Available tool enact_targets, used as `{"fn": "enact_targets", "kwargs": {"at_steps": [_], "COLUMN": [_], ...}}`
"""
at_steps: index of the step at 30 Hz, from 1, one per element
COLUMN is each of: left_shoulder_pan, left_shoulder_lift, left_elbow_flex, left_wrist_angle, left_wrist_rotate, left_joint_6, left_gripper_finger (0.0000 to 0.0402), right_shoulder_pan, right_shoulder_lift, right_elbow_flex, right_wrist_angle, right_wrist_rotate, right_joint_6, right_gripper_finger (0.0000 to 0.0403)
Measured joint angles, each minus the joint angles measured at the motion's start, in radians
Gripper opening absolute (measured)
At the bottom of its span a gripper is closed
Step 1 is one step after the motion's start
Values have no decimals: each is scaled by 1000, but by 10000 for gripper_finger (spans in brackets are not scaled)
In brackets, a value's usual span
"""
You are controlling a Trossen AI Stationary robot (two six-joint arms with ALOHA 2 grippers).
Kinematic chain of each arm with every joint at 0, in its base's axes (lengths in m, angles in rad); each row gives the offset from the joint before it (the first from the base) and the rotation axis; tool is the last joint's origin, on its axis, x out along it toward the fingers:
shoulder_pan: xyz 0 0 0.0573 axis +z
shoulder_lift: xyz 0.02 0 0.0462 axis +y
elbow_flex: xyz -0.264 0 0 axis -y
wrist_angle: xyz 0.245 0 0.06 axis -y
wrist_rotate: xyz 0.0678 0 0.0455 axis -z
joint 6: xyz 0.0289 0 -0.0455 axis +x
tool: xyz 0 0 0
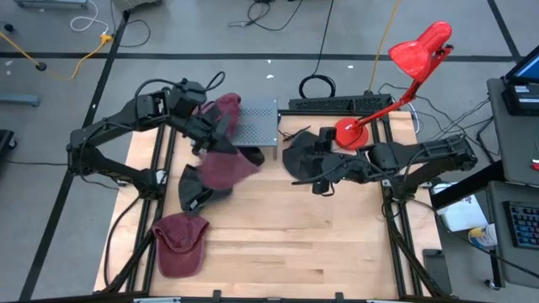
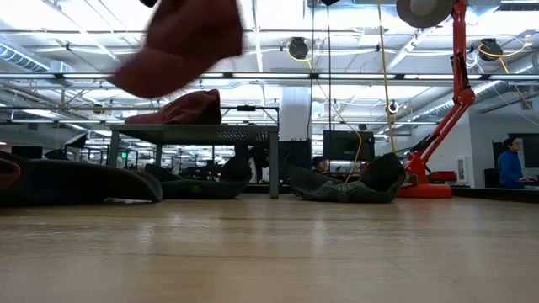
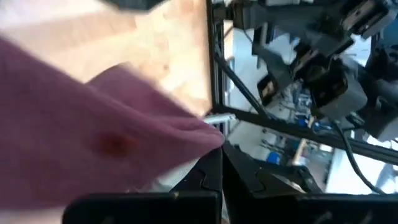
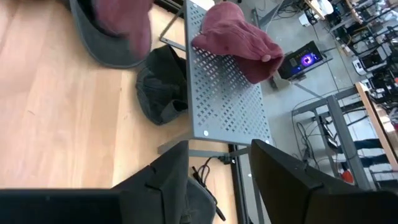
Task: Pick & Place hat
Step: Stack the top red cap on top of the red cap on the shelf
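Observation:
I should put the cap down on the table's clear wood [image 1: 285, 207] while my left gripper is pinching the maroon cap's cloth edge [image 3: 210, 138]. I should then grab the cap's visor with my right gripper.
My left gripper [image 1: 210, 143] is shut on a maroon cap [image 1: 229, 166], which is lifted above the table and shows high in the low view [image 2: 181, 40]. A second maroon cap [image 1: 226, 108] lies on top of the grey perforated shelf [image 1: 257, 126], also seen in the right wrist view [image 4: 235, 38]. A third maroon cap [image 1: 179, 243] lies flat on the table near its near-left corner. My right gripper [image 1: 324, 174] is open and waits right of the shelf, beside a dark hat [image 1: 301, 154]. My left gripper pinches the maroon cap by an edge of its cloth [image 3: 200, 134] between the two shut fingers [image 3: 208, 174]. The cap is lifted clear of the table and spreads out beyond the fingers toward the table's near side. Which part of the cap that edge is, I cannot tell.
Dark hats lie on the table: one under the lifted cap [image 1: 198, 190], one under the shelf's near edge [image 1: 253, 156]. A red desk lamp [image 1: 352, 133] stands at the far right. The near half of the wooden table [image 1: 320, 252] is bare but for the maroon cap at its left.

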Motion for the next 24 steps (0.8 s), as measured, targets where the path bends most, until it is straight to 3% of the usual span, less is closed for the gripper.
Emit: {"fn": "enact_targets", "kwargs": {"at_steps": [7,14,20,24], "left_shoulder_pan": [-18,-37,-51,-71], "left_shoulder_lift": [-5,-5,-4,-5], "left_elbow_flex": [0,62,76,76], "left_wrist_angle": [-64,-109,-111,-76], "left_wrist_rotate": [23,-174,-224,-182], "left_joint_6": [-54,53,62,92], "left_gripper_finger": [0,0,0,6], "right_shoulder_pan": [-5,-21,-32,-32], "right_shoulder_lift": [0,0,0,0], "right_elbow_flex": [0,0,0,2], "right_wrist_angle": [2,18,17,-59], "right_wrist_rotate": [2,2,-8,-230], "right_joint_6": [-64,-155,-79,124], "right_gripper_finger": [169,169,169,169]}}
